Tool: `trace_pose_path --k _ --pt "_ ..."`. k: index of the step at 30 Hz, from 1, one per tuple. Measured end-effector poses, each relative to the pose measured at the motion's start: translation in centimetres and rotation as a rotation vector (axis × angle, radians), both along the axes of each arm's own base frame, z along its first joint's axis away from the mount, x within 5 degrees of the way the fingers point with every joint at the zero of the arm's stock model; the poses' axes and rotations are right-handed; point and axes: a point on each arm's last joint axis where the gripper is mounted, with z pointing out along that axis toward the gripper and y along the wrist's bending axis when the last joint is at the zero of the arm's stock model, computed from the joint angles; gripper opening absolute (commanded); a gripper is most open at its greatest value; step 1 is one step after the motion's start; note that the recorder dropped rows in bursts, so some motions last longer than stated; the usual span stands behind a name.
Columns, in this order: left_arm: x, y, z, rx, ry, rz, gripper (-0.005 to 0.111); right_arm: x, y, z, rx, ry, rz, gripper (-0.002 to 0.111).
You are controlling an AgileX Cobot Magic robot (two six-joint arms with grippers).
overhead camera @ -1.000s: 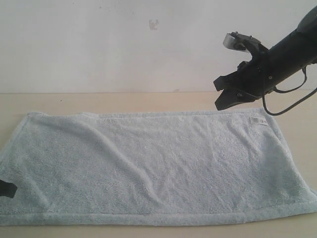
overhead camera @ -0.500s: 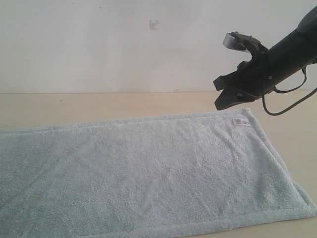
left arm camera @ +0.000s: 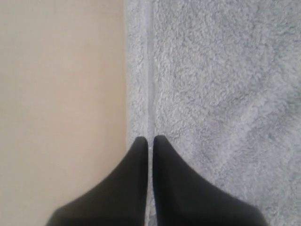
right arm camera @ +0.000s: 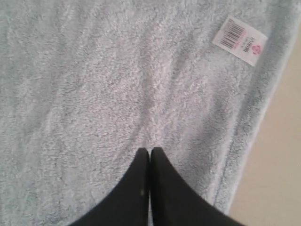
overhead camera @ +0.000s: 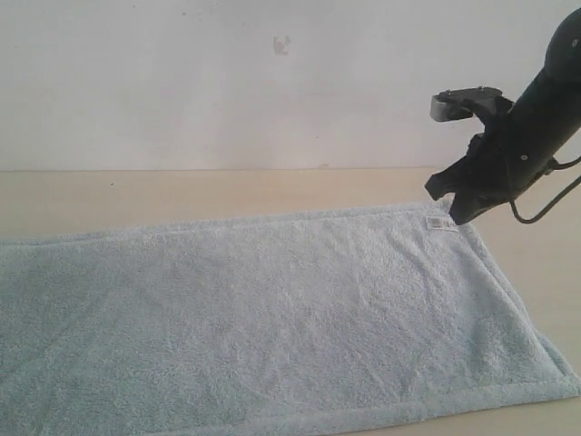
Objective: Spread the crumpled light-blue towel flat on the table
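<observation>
The light-blue towel lies too far from the right gripper's end of the table, so the right gripper needs to press its closed fingertips down on the towel's side hem and pull the towel across.
The light-blue towel lies spread out flat on the beige table, its white label at the far right corner. My right gripper hangs just above that corner. In the right wrist view it is shut with nothing between its fingers, over the towel a little way from the label. My left gripper is out of the exterior view. Its wrist view shows it shut over the towel's hemmed edge, next to bare table.
A white wall rises behind the table's back edge. The towel runs off the left edge of the exterior view and, toward the left, off the front edge too. Bare table shows to the right of the towel.
The towel slid left and its wrinkles flattened out. The left fingertip left the exterior view. My right gripper then moved right and down, close to the label corner.
</observation>
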Motion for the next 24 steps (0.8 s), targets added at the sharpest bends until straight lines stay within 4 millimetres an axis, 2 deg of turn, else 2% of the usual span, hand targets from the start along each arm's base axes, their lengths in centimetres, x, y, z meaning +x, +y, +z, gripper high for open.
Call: trace_pose_path --k 3,6,11,16,24 --pt "0.2 -0.1 0.0 -0.008 -0.025 -0.007 0.004 -0.1 -0.7 -0.8 -0.07 0.005 -0.026 0.0" --pt "0.4 -0.2 0.1 -0.016 -0.045 -0.01 0.004 0.3 -1.6 -2.7 -0.166 0.007 -0.071 0.0" --pt "0.8 -0.4 0.1 -0.04 -0.092 -0.01 0.004 1.5 -1.8 -4.7 -0.19 -0.041 -0.093 0.0" --pt "1.0 -0.4 0.2 -0.045 -0.113 -0.016 0.004 2.1 -2.2 -7.3 -0.246 -0.018 -0.1 0.0" --pt "1.1 -0.5 0.2 -0.056 -0.131 -0.013 0.004 1.4 -2.5 -8.1 -0.283 0.073 -0.094 0.0"
